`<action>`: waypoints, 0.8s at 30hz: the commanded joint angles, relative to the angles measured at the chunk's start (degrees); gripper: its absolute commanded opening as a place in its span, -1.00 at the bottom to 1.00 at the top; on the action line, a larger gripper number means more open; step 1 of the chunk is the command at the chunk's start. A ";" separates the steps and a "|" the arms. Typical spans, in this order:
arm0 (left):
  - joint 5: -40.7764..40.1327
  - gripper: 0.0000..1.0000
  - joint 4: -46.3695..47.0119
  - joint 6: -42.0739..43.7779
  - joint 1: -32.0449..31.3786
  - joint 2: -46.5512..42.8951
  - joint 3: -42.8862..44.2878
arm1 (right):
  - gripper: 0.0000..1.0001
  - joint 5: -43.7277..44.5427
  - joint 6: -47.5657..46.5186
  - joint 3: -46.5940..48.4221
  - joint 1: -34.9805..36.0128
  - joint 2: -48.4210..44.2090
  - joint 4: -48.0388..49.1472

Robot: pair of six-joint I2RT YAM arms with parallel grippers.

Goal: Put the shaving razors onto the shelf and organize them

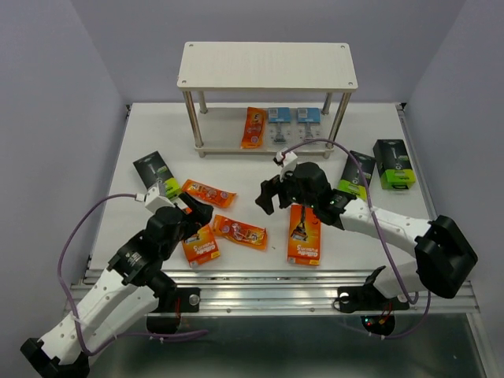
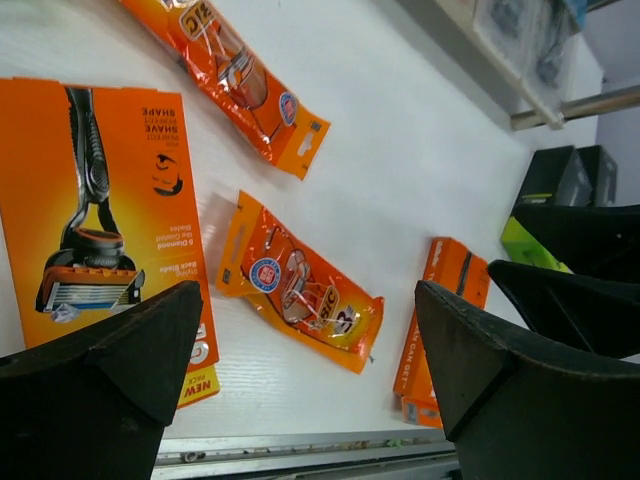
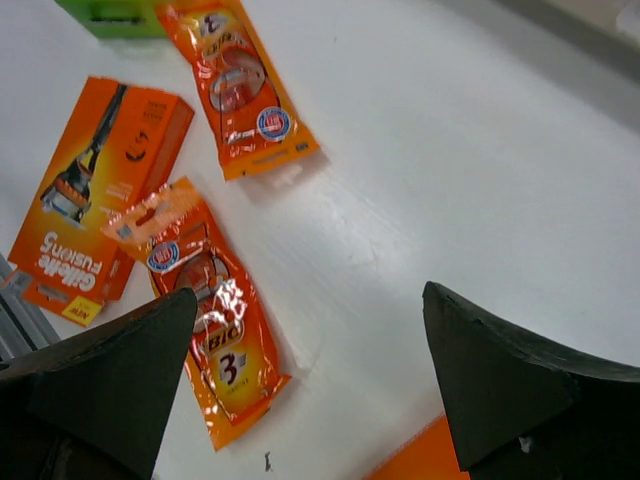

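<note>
The front foil packet's holed end [image 1: 220, 226] and the lower board's free spot [image 1: 221, 131] are on my left gripper's side. So next my left gripper grabs that packet end.
The shelf [image 1: 268, 64] stands at the back; its lower board holds an orange foil packet [image 1: 253, 127] and two clear-blue blister packs [image 1: 278, 118]. On the table lie two orange foil packets [image 1: 209, 193] [image 1: 239, 231], two flat orange boxes [image 1: 201, 246] [image 1: 304, 234] and black-and-green boxes [image 1: 157, 175] [image 1: 394, 164]. My left gripper [image 1: 193, 211] [image 2: 310, 350] hangs open and empty above the table, beside a foil packet [image 2: 300, 295] and a flat orange box [image 2: 90, 200]. My right gripper [image 1: 269, 197] [image 3: 310, 340] is open and empty over bare table, with a foil packet [image 3: 210, 300] at its left finger.
A third black-and-green box [image 1: 356, 175] lies beside the left arm. The shelf's thin metal legs [image 1: 191, 118] stand at the back of the table. The table's metal front rail [image 1: 276, 277] runs just behind both arm bases. Grey walls close in the sides.
</note>
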 commanded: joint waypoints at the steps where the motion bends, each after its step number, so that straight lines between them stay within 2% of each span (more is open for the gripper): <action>1: 4.03 0.98 5.43 1.71 0.47 2.76 -3.37 | 1.00 -3.25 3.29 -2.75 1.47 -3.69 -2.50; 8: 5.88 0.98 15.62 6.01 0.82 9.71 -5.93 | 1.00 -7.02 5.31 -6.18 1.47 -6.42 -2.24; 14: 11.94 0.97 20.90 12.17 2.75 19.81 -4.87 | 1.00 -6.85 4.61 -6.10 1.47 -6.69 -3.55; 20: 19.15 0.74 26.09 15.16 9.25 27.46 -6.63 | 1.00 -7.03 4.09 -6.54 1.47 -7.21 -3.55; 24: 22.75 0.68 30.03 16.39 10.84 30.89 -7.77 | 1.00 -6.85 3.73 -6.54 1.47 -6.95 -3.55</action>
